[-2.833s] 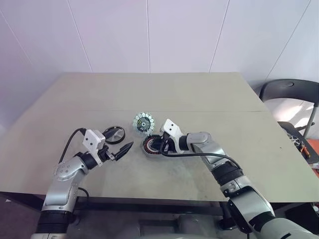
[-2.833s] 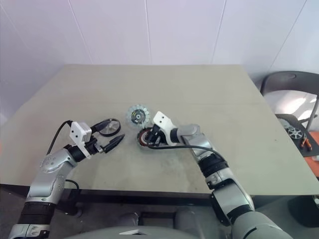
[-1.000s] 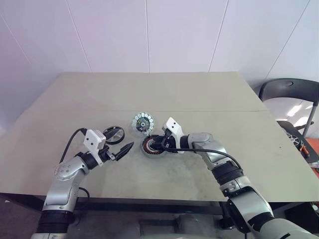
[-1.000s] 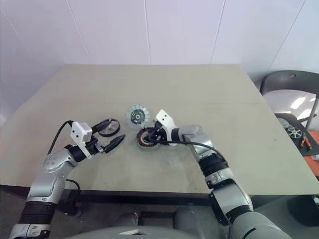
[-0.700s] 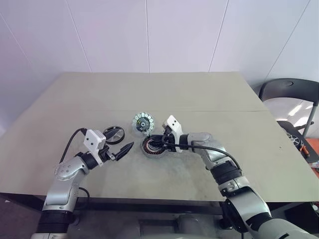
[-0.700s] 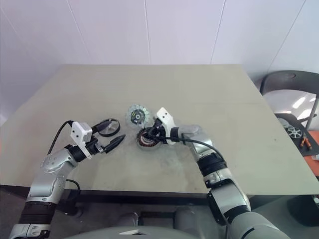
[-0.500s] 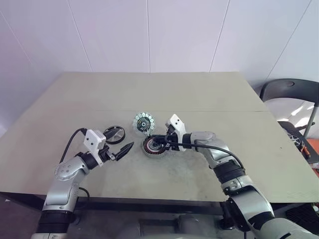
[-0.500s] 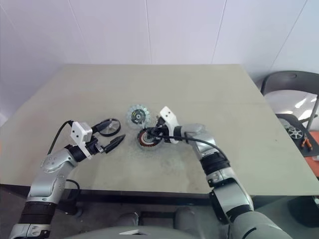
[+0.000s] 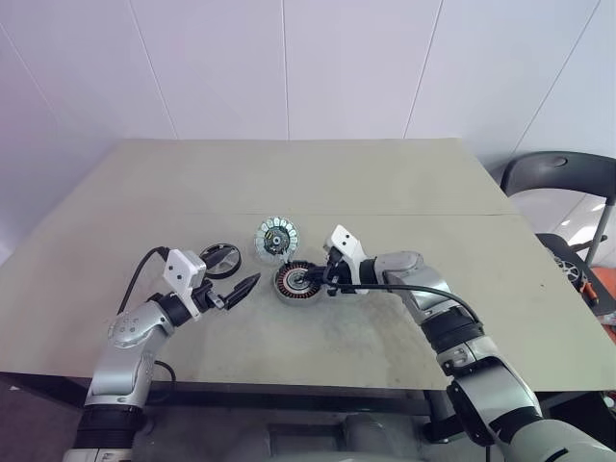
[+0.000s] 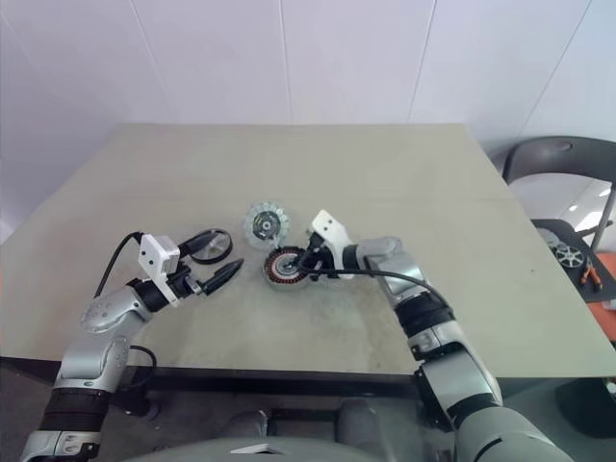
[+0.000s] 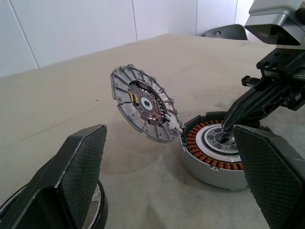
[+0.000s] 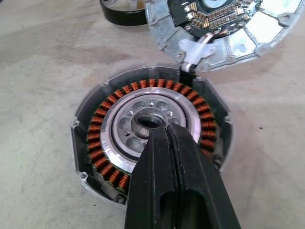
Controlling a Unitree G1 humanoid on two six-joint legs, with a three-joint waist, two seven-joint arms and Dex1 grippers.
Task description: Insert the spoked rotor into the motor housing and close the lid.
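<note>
The spoked rotor's rim [image 9: 222, 277] will go down around the copper windings when I lower it into the motor housing, because a dark gap [image 11: 188, 129] runs all around the windings.
The motor housing [image 9: 294, 282] sits mid-table, open, with copper windings ringing a silver hub [image 12: 150, 125]. The lid [image 9: 275, 237] leans tilted just behind it, joined at the housing's rim. To the left, the black spoked rotor [image 9: 222, 260] lies flat on the table. My right gripper [image 9: 313, 279] is shut, tips at the edge of the hub's bore, with nothing visible between its fingers [image 12: 164, 157]. My left gripper [image 9: 237, 288] is open and empty just in front of the rotor, its fingers [image 11: 81, 167] pointing toward the housing [image 11: 217, 150] and the lid [image 11: 143, 109].
The beige table [image 9: 385, 173] has open surface all around the parts. A dark chair [image 9: 558, 178] stands off the right edge, with orange and wheeled items [image 9: 577, 274] beside it. White walls lie behind.
My right gripper's fingers have closed together over the housing's hub. The left gripper, rotor and lid have stayed put.
</note>
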